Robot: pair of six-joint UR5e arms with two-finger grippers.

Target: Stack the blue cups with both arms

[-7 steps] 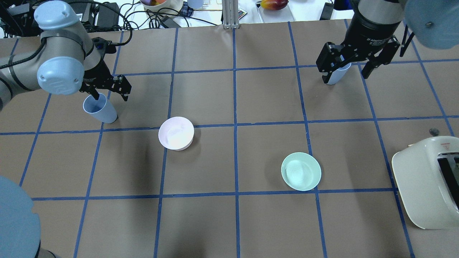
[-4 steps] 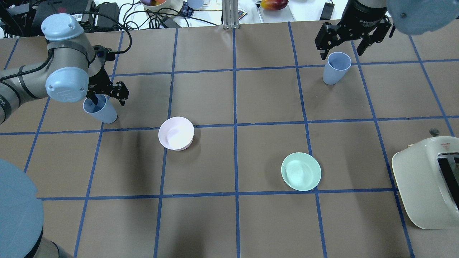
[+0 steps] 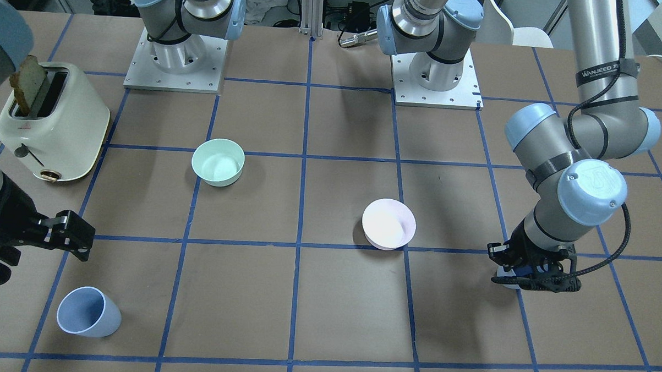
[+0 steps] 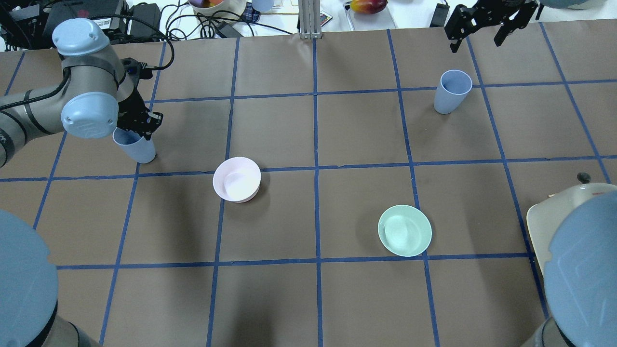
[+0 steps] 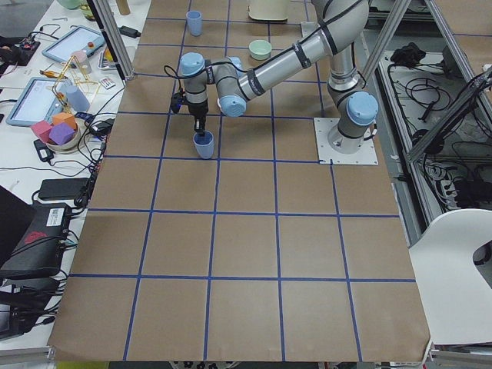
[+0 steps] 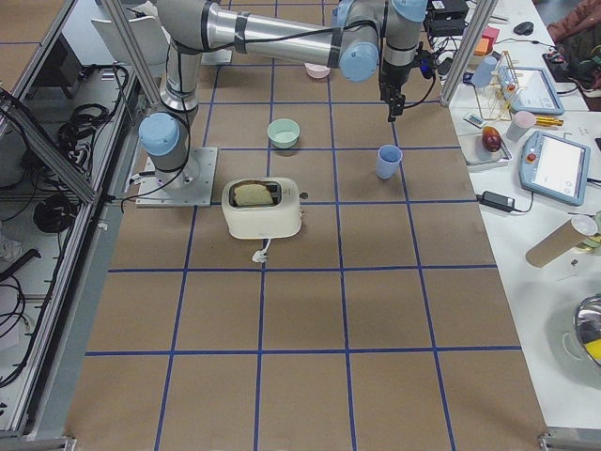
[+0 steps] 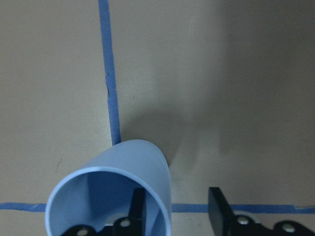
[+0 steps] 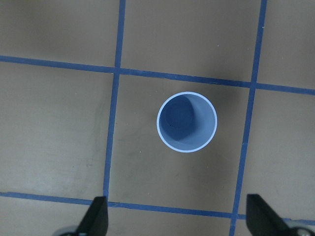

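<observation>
The blue cup (image 3: pixel 89 312) narrows (image 3: pixel 111 317) toward its base, so when I lower it, it will go deep inside the other cup with the part at its rim still showing.
Two pale blue cups stand upright on the brown table. The left cup (image 4: pixel 137 147) is at the left; my left gripper (image 4: pixel 137 130) is low over it. In the left wrist view one finger (image 7: pixel 137 211) is inside the cup (image 7: pixel 123 172) and the other (image 7: pixel 219 211) outside, with a gap to the wall, and the jaws are closing. The right cup (image 4: pixel 452 91) stands free at the far right. My right gripper (image 4: pixel 476 41) hangs open above and beyond it; the right wrist view looks down into the cup (image 8: pixel 187 121).
A pale pink bowl (image 4: pixel 236 179) and a mint-green bowl (image 4: pixel 404 230) sit mid-table between the cups. A cream toaster (image 3: pixel 52 121) holding a bread slice stands at the robot's right. Cables and clutter lie beyond the far edge (image 4: pixel 202 19).
My right gripper has drawn back from above its cup toward the far edge, leaving the cup standing. My left gripper has lowered onto its cup's rim and its fingers have narrowed.
</observation>
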